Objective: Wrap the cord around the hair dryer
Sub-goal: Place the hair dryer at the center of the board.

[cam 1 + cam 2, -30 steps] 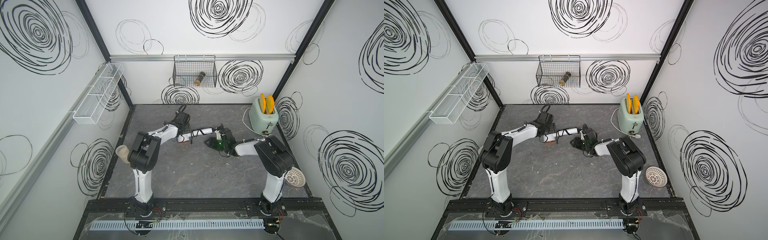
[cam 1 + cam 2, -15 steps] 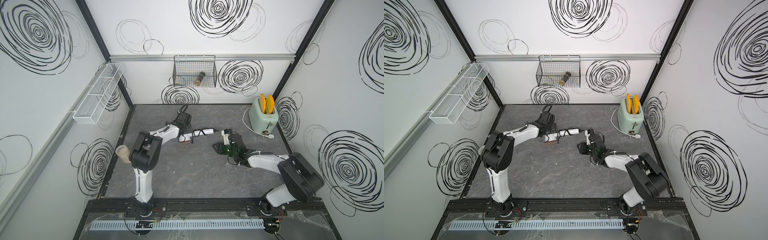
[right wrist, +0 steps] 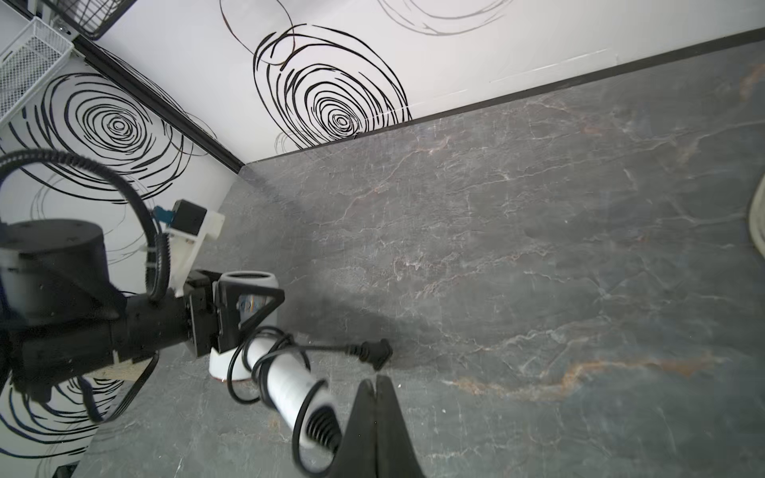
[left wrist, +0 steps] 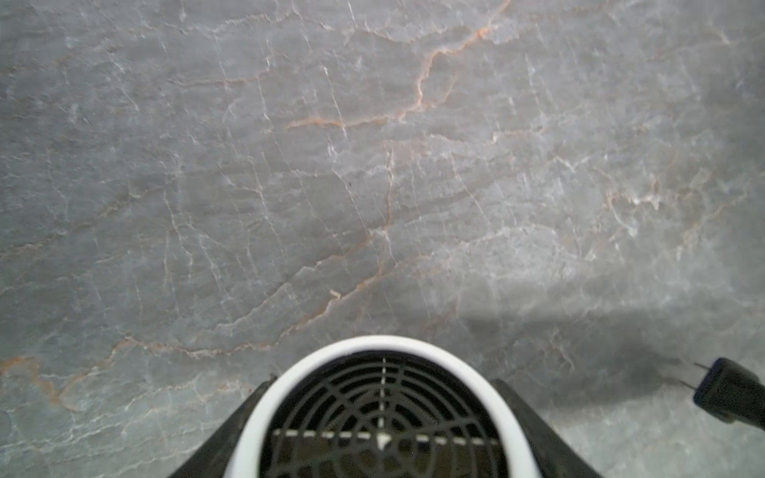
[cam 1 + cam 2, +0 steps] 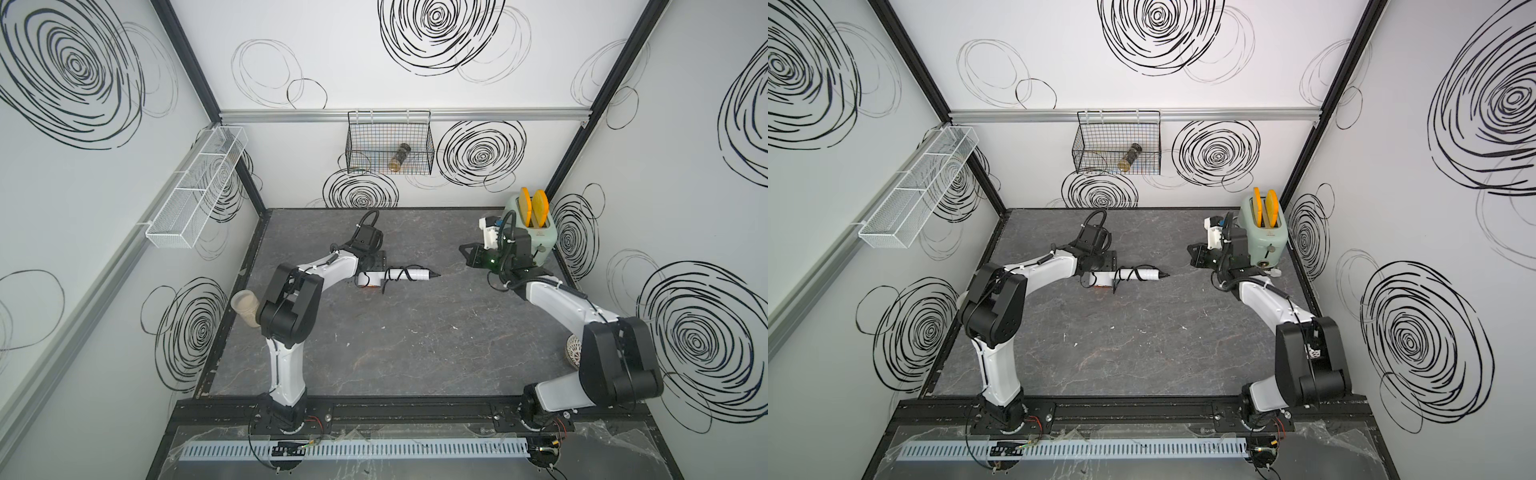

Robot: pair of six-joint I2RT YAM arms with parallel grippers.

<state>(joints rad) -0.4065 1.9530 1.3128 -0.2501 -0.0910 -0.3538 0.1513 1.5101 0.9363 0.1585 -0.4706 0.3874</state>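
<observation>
My right gripper is moving in with fingers shut and should keep on until the plug lies against the handle's end (image 3: pixel 323 428), as the cord circles the handle and its plug (image 3: pixel 373 353) sticks out free.
The white hair dryer (image 5: pixel 411 273) (image 5: pixel 1144 273) is held by its head in my left gripper (image 5: pixel 367 277) (image 5: pixel 1096 276), handle pointing right. Its grilled back (image 4: pixel 383 418) fills the space between the left fingers (image 4: pixel 534 430). In the right wrist view the black cord (image 3: pixel 271 356) loops several times round the handle (image 3: pixel 289 383). Its plug (image 3: pixel 372 351) (image 4: pixel 728 393) trails free beside the handle. My right gripper (image 5: pixel 465 253) (image 5: pixel 1196 254) (image 3: pixel 377 385) hovers shut and empty near the toaster, well right of the handle's tip.
A mint-green toaster (image 5: pixel 538 241) (image 5: pixel 1266 243) with yellow slices stands at the back right, close behind my right wrist. A black wire basket (image 5: pixel 388 153) and a white rack (image 5: pixel 195 187) hang on the walls. A beige cup (image 5: pixel 245 307) sits at the table's left edge.
My right gripper has left the dryer's handle, swung back and to the right toward the toaster, and shut with nothing in it. The left arm stays put, while the dryer's handle has swung toward the front.
</observation>
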